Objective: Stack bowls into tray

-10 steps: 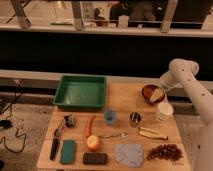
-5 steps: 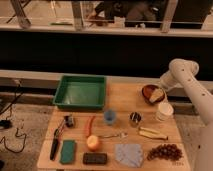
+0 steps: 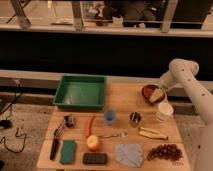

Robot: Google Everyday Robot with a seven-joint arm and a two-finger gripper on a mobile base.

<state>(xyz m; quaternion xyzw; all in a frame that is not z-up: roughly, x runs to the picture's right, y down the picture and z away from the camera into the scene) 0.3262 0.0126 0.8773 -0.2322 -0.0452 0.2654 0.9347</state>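
Note:
The bowl will hang at a slant when I lift and carry it to the tray, because my gripper sits over just one side of the bowl (image 3: 151,94).
The reddish-brown bowl (image 3: 147,90) sits at the back right of the wooden table. My gripper (image 3: 156,95) reaches down from the white arm (image 3: 182,72) on the right and is open, resting in or just over the bowl's right half. Whether it touches the bowl I cannot tell. The large green tray (image 3: 62,94) stands at the back left of the table with nothing in it, well apart from the bowl.
In front of the tray and bowl lie a blue cup (image 3: 110,116), a metal cup (image 3: 135,119), a white cup (image 3: 164,111), a banana (image 3: 152,133), grapes (image 3: 164,151), a blue cloth (image 3: 129,153), an orange fruit (image 3: 93,142), a green sponge (image 3: 68,151) and a fork (image 3: 112,135).

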